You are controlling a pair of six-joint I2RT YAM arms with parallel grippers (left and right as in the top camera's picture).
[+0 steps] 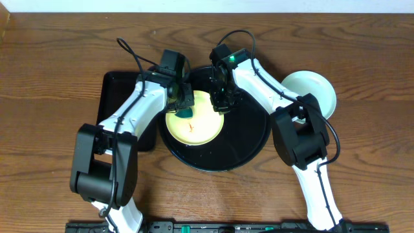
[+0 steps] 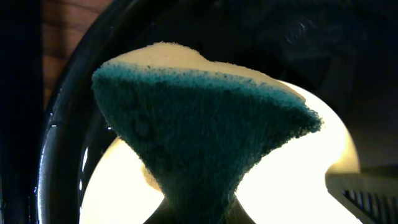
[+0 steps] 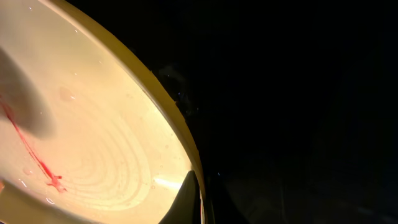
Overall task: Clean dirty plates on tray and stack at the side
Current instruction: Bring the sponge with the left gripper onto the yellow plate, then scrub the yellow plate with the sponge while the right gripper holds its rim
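Note:
The sponge (image 1: 185, 112) is hovering near the pale yellow plate's far edge, away from the red smear, so the robot's left gripper should move it back over the smear (image 1: 191, 127).
A pale yellow plate (image 1: 196, 123) with a thin red smear (image 3: 28, 149) lies on the large round black tray (image 1: 249, 139). My left gripper (image 1: 183, 105) is shut on a green and yellow sponge (image 2: 199, 137), held over the plate's upper left part (image 2: 292, 180). My right gripper (image 1: 222, 103) is shut on the plate's upper right rim (image 3: 177, 124), one finger inside the rim and one outside. A pale mint-blue plate (image 1: 314, 94) lies on the table to the right of the tray.
A smaller rectangular black tray (image 1: 116, 97) lies left of the round tray, under my left arm. The wooden table (image 1: 52, 65) surrounds everything. The round tray's rim (image 2: 53, 155) shows wet glints.

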